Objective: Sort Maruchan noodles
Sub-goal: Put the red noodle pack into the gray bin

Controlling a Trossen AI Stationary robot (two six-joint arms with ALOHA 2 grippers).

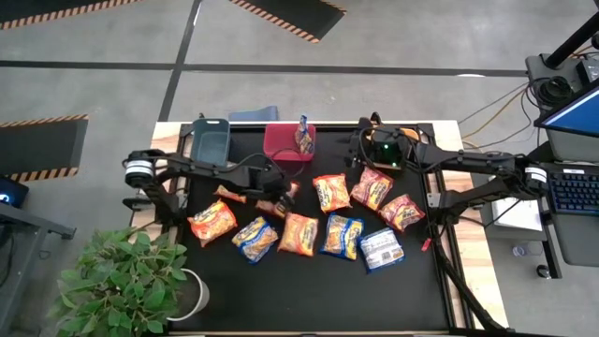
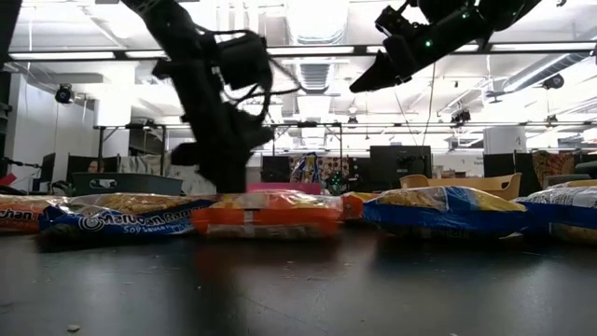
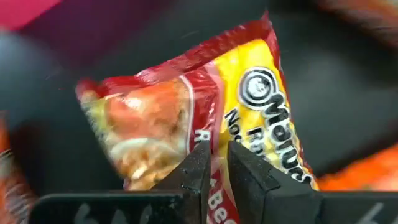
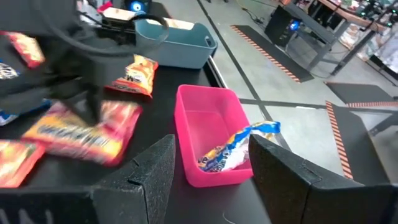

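My left gripper should open, since its shut fingers pinch only a shallow bit of the red-and-yellow packet's face (image 3: 217,135), straddle its pictured half (image 3: 144,135) and gather a deeper fold.
Several Maruchan packets lie flat on the black table (image 1: 309,290): orange (image 1: 212,222), blue-and-yellow (image 1: 255,239), red-orange (image 1: 331,192) and one silver-white and blue (image 1: 381,249). My left gripper (image 1: 281,195) is at the table's middle, shut on a red-and-yellow packet (image 3: 186,118). My right gripper (image 1: 361,152) hangs open in the air just right of the pink bin (image 1: 281,145), touching nothing. In the right wrist view (image 4: 208,155) its fingers frame that bin (image 4: 199,118). A blue-and-yellow packet (image 4: 239,146) leans inside the bin against its wall. My left gripper pinches the red-and-yellow packet between its two fingers (image 3: 200,168) at the middle of its face (image 3: 214,186), coming from above and slanting down. The packet (image 4: 81,134) hangs tilted below the fingers. Whether it is clear of the table, I cannot tell.
A dark grey-blue bin (image 1: 211,139) stands at the far edge, left of the pink bin. A small orange packet (image 1: 229,194) lies beside my left arm. A potted plant (image 1: 122,281) stands off the near left corner. The table's near strip is bare.
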